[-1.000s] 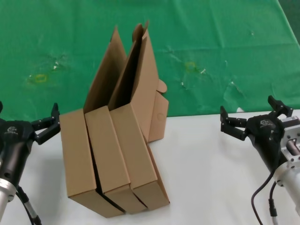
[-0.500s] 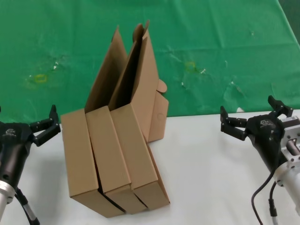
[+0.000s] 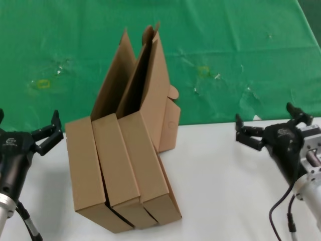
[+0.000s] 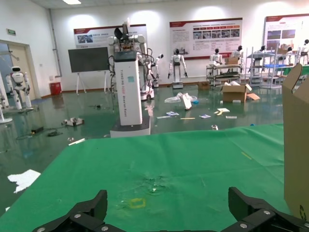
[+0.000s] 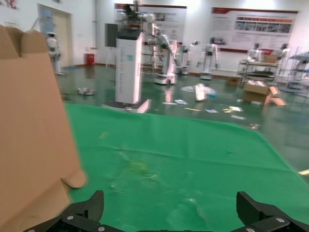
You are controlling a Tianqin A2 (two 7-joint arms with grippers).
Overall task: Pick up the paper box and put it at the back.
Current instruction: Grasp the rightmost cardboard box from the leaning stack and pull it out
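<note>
My right gripper is pointing past the paper boxes at the green cloth (image 3: 256, 93), so it should swing back, turn to the closest box and pinch its near edge (image 3: 171, 207).
Three alike brown paper boxes stand side by side on the white table (image 3: 225, 191): the left one (image 3: 84, 170), the middle one (image 3: 115, 160) and the right one (image 3: 146, 160). Two lids (image 3: 153, 85) stand raised behind them, against the green cloth (image 3: 241, 60) at the back. My left gripper (image 3: 27, 126) is open and empty, just left of the boxes. My right gripper (image 3: 268, 119) is open and empty, well to their right. The left wrist view shows a box edge (image 4: 297, 145) beyond the open gripper (image 4: 166, 207). The right wrist view shows a box (image 5: 34, 135) beside the open gripper (image 5: 170, 207).
The green cloth has wrinkles and yellowish stains (image 3: 42, 84). It fills the far half of the head view and shows in both wrist views (image 4: 169, 164) (image 5: 193, 159). Bare white table lies between the boxes and my right gripper.
My left gripper has shifted slightly toward the front. The right gripper has dipped very slightly. The left box has moved slightly to the right.
</note>
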